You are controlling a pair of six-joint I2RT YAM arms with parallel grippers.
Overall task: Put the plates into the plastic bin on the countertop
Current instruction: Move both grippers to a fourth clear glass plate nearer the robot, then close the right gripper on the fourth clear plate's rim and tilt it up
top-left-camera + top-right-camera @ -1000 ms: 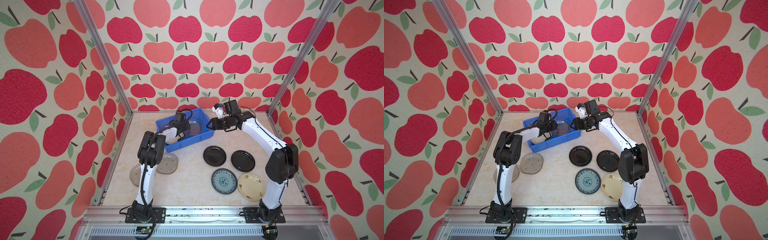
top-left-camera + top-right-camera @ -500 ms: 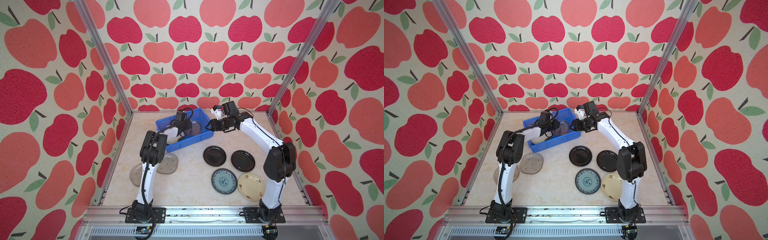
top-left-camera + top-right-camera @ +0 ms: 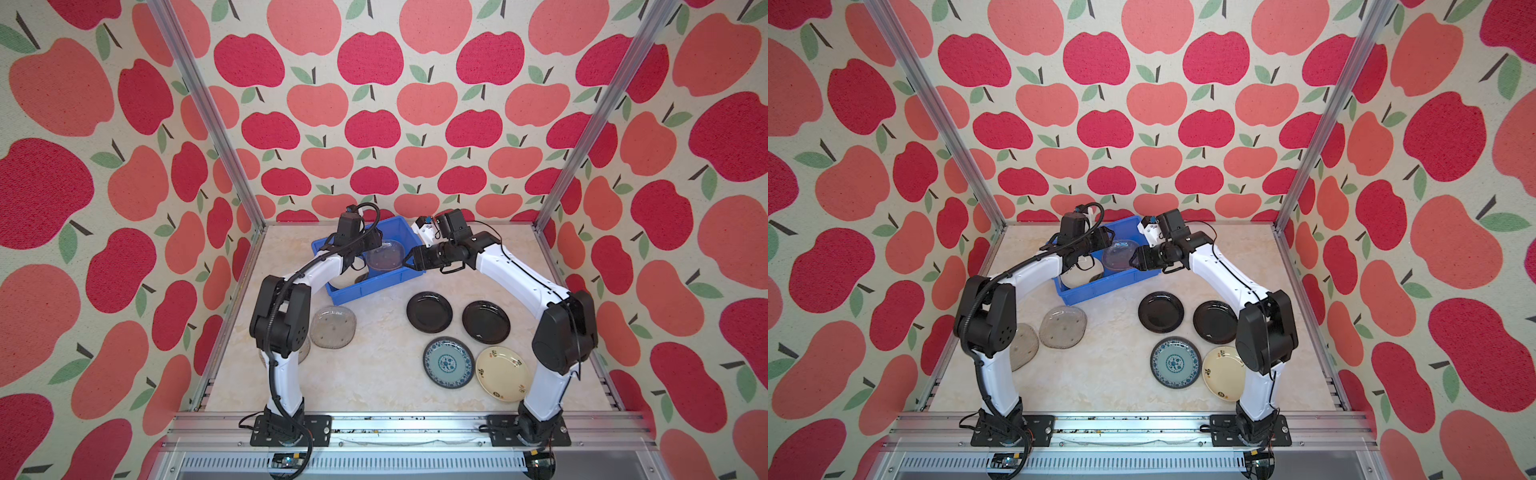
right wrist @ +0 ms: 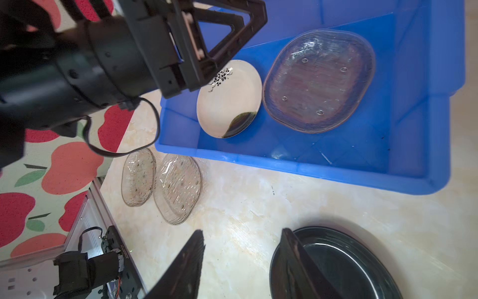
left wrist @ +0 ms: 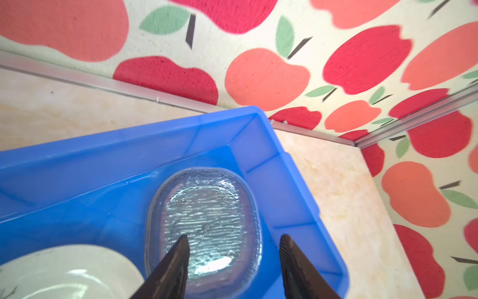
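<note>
The glass plate just outside the bin has free countertop (image 3: 374, 331) beside it, so my open right gripper keeps going to that plate's clear edge (image 3: 354, 326) and closes there.
The blue plastic bin (image 3: 365, 291) (image 3: 1096, 293) stands at the back of the countertop (image 3: 374, 374). A clear glass plate (image 5: 207, 207) (image 4: 318, 80) and a cream floral plate (image 4: 230, 103) lie flat inside it. My left gripper (image 5: 234, 239) (image 3: 370, 249) hovers open just above the glass plate, one finger over it, the other beside it. My right gripper (image 4: 241, 233) (image 3: 409, 262) is open and holds nothing, above the countertop by the bin's right end. On the countertop lie two glass plates (image 3: 334, 332) (image 4: 138, 178), two black plates (image 3: 429, 311) (image 3: 486, 321), a teal plate (image 3: 448, 362) and a cream plate (image 3: 503, 374).
Apple-patterned walls with aluminium rails (image 3: 249, 208) close in the countertop on three sides. The bin sits close to the back wall. The left arm's elbow (image 3: 282, 320) overhangs one glass plate near the left rail.
My left gripper has opened and let go of the glass plate, which now lies in the bin. My right gripper has come a little lower, toward the bin's right end.
</note>
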